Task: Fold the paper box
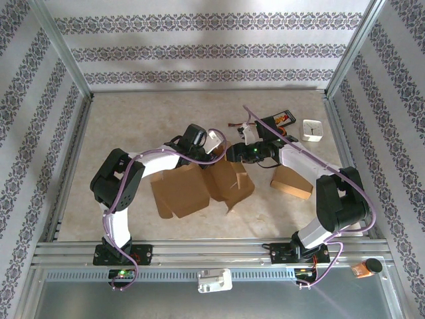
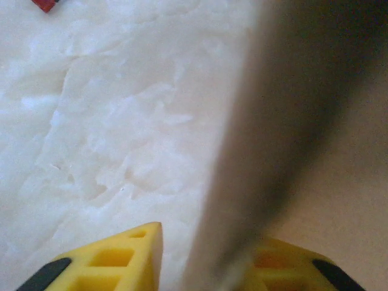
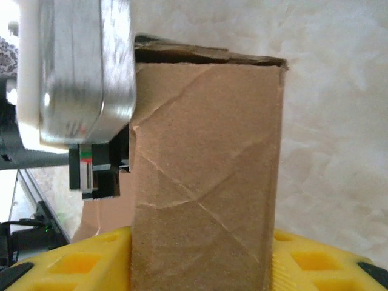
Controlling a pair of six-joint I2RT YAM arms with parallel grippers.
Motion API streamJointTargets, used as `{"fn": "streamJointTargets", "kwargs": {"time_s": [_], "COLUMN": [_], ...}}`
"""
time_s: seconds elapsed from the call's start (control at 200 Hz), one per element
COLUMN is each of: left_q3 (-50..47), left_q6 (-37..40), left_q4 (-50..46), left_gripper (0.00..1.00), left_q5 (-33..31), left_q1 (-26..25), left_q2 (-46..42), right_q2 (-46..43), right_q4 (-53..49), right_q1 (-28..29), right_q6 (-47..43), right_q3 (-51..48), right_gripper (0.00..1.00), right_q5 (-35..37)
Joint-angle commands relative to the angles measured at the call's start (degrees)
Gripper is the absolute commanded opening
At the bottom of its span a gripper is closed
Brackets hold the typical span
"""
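I should turn the paper box square, as it lies crooked with its raised side (image 1: pixel 230 174) running far to near, before my left gripper grips the side's far corner (image 1: pixel 220 147).
The paper box (image 1: pixel 199 189) is a brown cardboard blank lying partly unfolded mid-table, with flaps raised at its far edge. My right gripper (image 1: pixel 234 153) comes in from the right and is shut on an upright creased panel of the box (image 3: pixel 206 170), which spans the space between both yellow fingers (image 3: pixel 91 267). My left gripper (image 1: pixel 214 141) hangs over the far edge. In its wrist view a blurred flap (image 2: pixel 267 139) rises between the jaws against the right finger (image 2: pixel 285 267). The left finger (image 2: pixel 121 260) stands a small gap off the flap.
A second, folded brown box (image 1: pixel 291 181) lies to the right under the right arm. A white square object (image 1: pixel 312 129) and a black flat item (image 1: pixel 280 119) sit at the back right. Metal frame rails border the table. The left arm's wrist (image 3: pixel 79 79) is close beside the held panel.
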Motion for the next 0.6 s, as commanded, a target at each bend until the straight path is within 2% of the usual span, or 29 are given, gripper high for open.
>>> {"fn": "streamJointTargets", "kwargs": {"time_s": [0.0,0.155,0.255,0.31,0.405,0.46,0.535,0.595], "left_q3": [1.06,1.97,2.05,1.85,1.32,0.77,0.39,0.23], "left_q6": [-2.75,-3.28,-3.63,-3.83,-4.57,-5.19,-6.58,-7.73], "left_q4": [2.79,3.12,3.50,3.84,4.57,5.60,6.77,7.65], "left_gripper": [0.31,0.25,0.06,0.00,0.00,0.06,0.35,0.38], "left_q5": [-0.01,0.33,0.35,0.39,0.26,0.61,1.31,1.89], "left_q1": [0.04,0.21,0.21,0.28,0.30,0.28,0.61,1.15], "left_q2": [-0.45,0.08,0.23,0.35,0.27,-0.07,-0.63,-1.03], "right_q2": [-1.90,-2.05,-2.14,-2.17,-2.49,-2.66,-2.85,-2.87], "right_q4": [-0.93,-1.33,-1.55,-1.65,-1.67,-1.68,-2.10,-2.35], "right_q1": [1.51,1.78,1.88,1.88,1.88,1.88,1.88,1.88], "right_q6": [-1.67,-1.95,-2.11,-2.14,-2.11,-2.17,-2.38,-2.38], "right_q3": [1.69,1.67,1.41,1.27,1.25,1.32,1.53,1.80], "right_gripper": [0.50,0.50,0.50,0.50,0.50,0.50,0.50,0.50], "right_q5": [-3.29,-3.29,-3.29,-3.20,-3.12,-3.08,-3.13,-3.20]}}
